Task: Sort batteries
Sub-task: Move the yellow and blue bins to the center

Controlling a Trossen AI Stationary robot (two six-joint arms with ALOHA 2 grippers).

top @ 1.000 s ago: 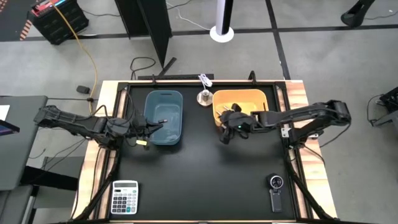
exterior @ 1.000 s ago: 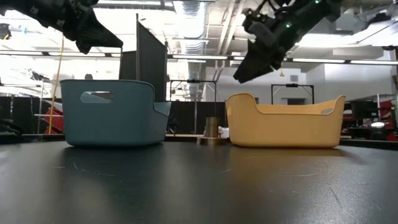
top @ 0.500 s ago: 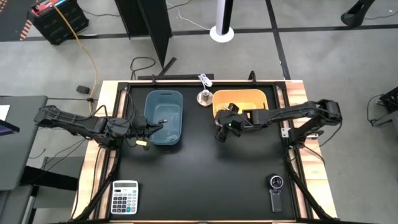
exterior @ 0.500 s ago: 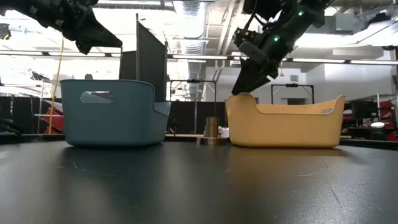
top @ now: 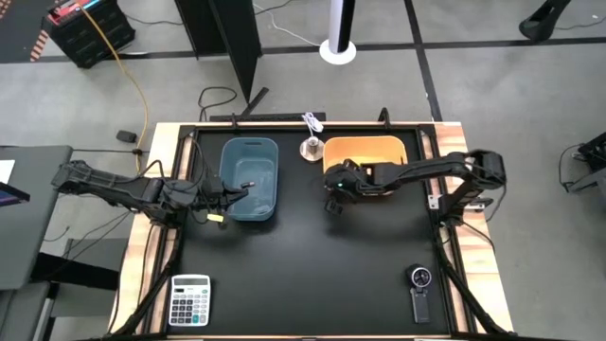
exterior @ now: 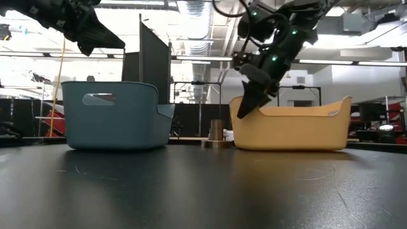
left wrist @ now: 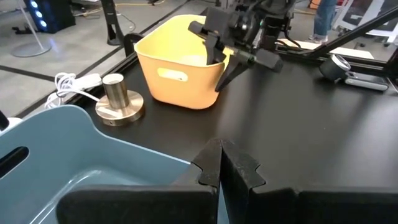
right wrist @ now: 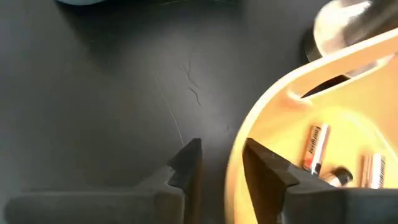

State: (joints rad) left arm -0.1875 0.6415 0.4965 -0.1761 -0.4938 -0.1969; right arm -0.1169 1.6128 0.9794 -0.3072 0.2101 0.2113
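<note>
The yellow bin lies crosswise [top: 374, 149] to the blue bin. My right gripper should grab the yellow bin's rim [top: 326, 163] and turn it parallel beside the blue bin.
A yellow bin [top: 364, 142] stands at the table's far middle, with a blue bin [top: 231, 150] to its left. Slender silvery batteries [right wrist: 315, 149] lie in the yellow bin. A small dark battery [top: 248, 183] lies in the blue bin. My right gripper [right wrist: 222, 163] is open and stands low at the yellow bin's near wall, by its left corner [exterior: 245, 111]. One finger is outside the rim and the other is over its inner side. My left gripper [left wrist: 219, 163] is shut and hangs above the blue bin's near-left corner [top: 212, 214]. My right gripper comes slanting down from the table's right onto the rim of the yellow bin's near wall, by its left corner [right wrist: 236, 155]. One finger [right wrist: 186, 163] is outside over the bare table. The other finger [right wrist: 264, 168] is on the inner side. Whether either finger touches the rim I cannot tell.
A metal bell-like object [top: 311, 147] with a white cord stands between the bins at the far edge. A calculator [top: 191, 300] lies at the near-left corner. A black device with a round dial [top: 420, 289] lies near-right. The table's middle [top: 312, 265] is bare.
My right gripper has moved toward the table's left and down. It has gone from above the yellow bin's near side to that bin's near wall, by the left corner.
</note>
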